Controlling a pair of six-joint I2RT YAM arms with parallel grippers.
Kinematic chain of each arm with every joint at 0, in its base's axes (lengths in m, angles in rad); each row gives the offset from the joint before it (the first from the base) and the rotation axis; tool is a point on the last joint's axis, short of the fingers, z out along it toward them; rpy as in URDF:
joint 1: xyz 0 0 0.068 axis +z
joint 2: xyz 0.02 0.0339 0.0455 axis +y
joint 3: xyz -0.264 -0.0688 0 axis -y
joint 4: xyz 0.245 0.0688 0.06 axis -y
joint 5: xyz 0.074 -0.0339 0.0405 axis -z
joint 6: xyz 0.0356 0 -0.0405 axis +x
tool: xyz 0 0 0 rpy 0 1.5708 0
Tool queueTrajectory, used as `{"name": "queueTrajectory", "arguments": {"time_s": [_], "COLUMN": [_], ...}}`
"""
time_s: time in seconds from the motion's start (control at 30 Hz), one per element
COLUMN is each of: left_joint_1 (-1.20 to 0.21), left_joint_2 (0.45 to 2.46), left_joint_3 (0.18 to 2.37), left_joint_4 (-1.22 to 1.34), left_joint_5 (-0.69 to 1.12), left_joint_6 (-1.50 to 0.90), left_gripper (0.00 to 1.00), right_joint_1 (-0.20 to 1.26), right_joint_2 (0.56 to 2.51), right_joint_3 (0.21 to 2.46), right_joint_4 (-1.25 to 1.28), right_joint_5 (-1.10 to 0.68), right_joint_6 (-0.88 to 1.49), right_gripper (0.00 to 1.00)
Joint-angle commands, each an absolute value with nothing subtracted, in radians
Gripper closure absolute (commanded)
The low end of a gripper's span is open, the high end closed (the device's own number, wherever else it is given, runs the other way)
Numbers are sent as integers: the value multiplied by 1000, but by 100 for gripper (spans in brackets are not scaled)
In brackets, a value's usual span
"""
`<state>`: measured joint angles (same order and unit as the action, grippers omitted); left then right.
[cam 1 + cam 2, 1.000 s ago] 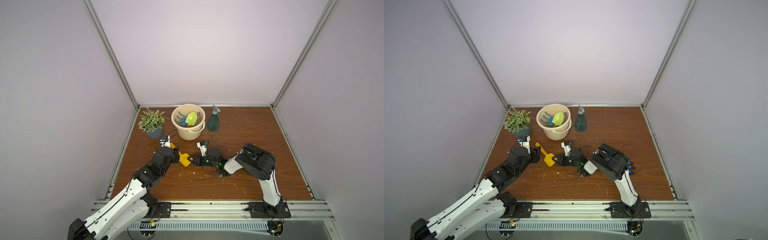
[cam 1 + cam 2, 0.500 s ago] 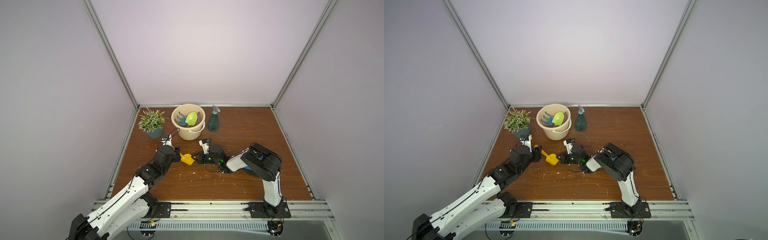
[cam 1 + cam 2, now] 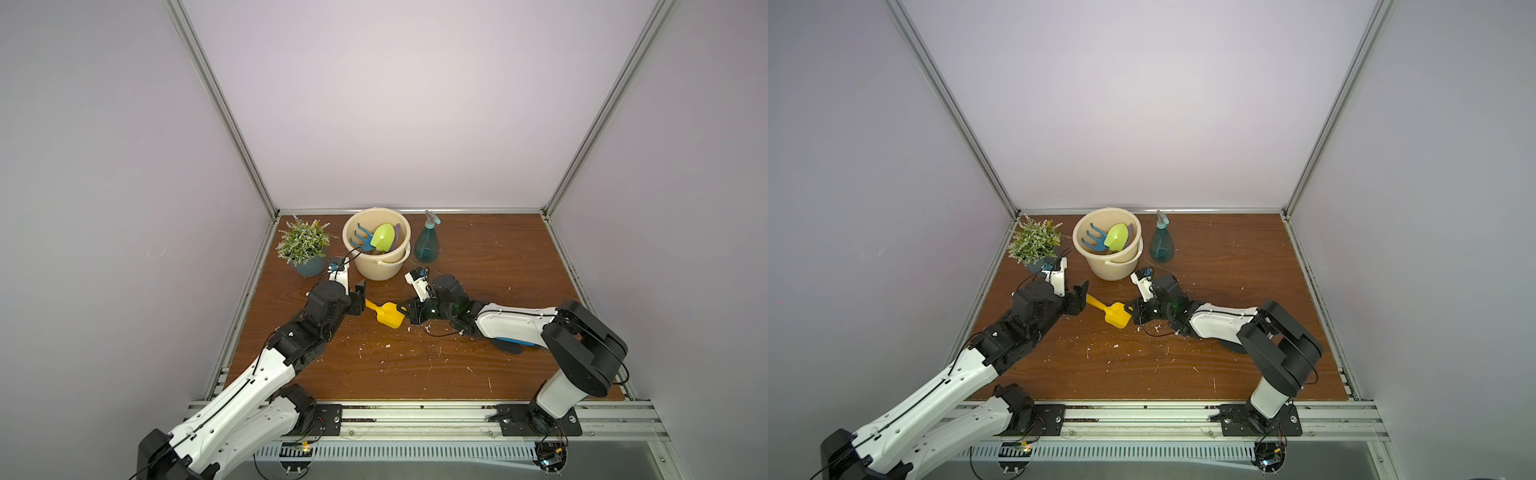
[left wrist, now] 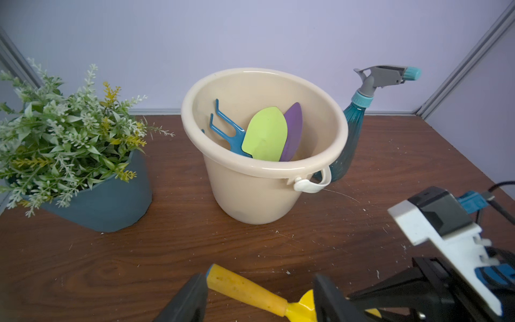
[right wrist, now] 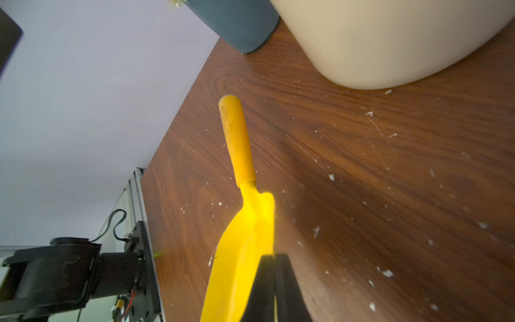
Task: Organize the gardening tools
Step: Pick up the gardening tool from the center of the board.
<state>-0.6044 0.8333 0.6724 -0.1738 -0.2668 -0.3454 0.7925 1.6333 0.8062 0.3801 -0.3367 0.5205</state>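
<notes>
The yellow scoop has its blade's rim [image 5: 273, 236] in my right gripper, so next my left gripper grasps the handle's neck [image 5: 247, 183] and brings the scoop to the bucket.
The yellow scoop [image 3: 388, 313] is held up in front of the bucket, turned on its edge in the right wrist view [image 5: 239, 156]. My right gripper [image 3: 405, 311] is shut on the rim of its blade [image 5: 274, 259]. My left gripper [image 3: 361, 297] is open, its fingers standing either side of the scoop's handle [image 4: 245, 290] with a wide gap. A blue fork [image 3: 360, 241], a lime-green trowel [image 3: 383, 237] and a purple trowel [image 4: 294, 131] stand in the cream bucket [image 3: 347, 237]. The teal spray bottle [image 3: 427, 245] stands upright right of the bucket.
A potted green plant [image 3: 305, 245] stands left of the bucket, close behind my left wrist. Walls close the board on three sides. White crumbs are scattered over the brown board [image 3: 415, 365]. Open board lies at the right and near the front rail.
My right gripper has shut on the scoop's blade. My left gripper's jaws have spread wider off the handle. The scoop has shifted slightly towards the right arm.
</notes>
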Motion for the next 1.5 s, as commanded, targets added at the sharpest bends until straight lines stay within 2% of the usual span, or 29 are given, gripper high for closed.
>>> {"name": "queueTrajectory", "arguments": {"time_s": [0.0,0.33,0.6,0.8,1.1,1.47], "left_joint_1": [-609,-609,-611,-616,-690,-770], "left_joint_2": [846,929,1003,1039,1044,1112], "left_joint_3": [711,710,722,750,714,720], "left_joint_4": [-169,-69,-19,-68,-52,-126], "left_joint_5": [-182,47,275,327,334,271], "left_joint_6": [-276,-227,-51,87,333,456], "left_gripper": [35,21,30,36,33,36], "right_joint_1": [779,718,713,710,708,706], "right_joint_2": [1564,1409,1349,1333,1351,1347], "right_joint_3": [857,932,1073,1146,1216,1256], "right_joint_4": [222,-158,-449,-572,-643,-678], "right_joint_5": [-324,-324,-259,-263,-262,-288], "right_joint_6": [389,193,74,3,-52,-72], "right_gripper": [100,100,100,100,100,100]}}
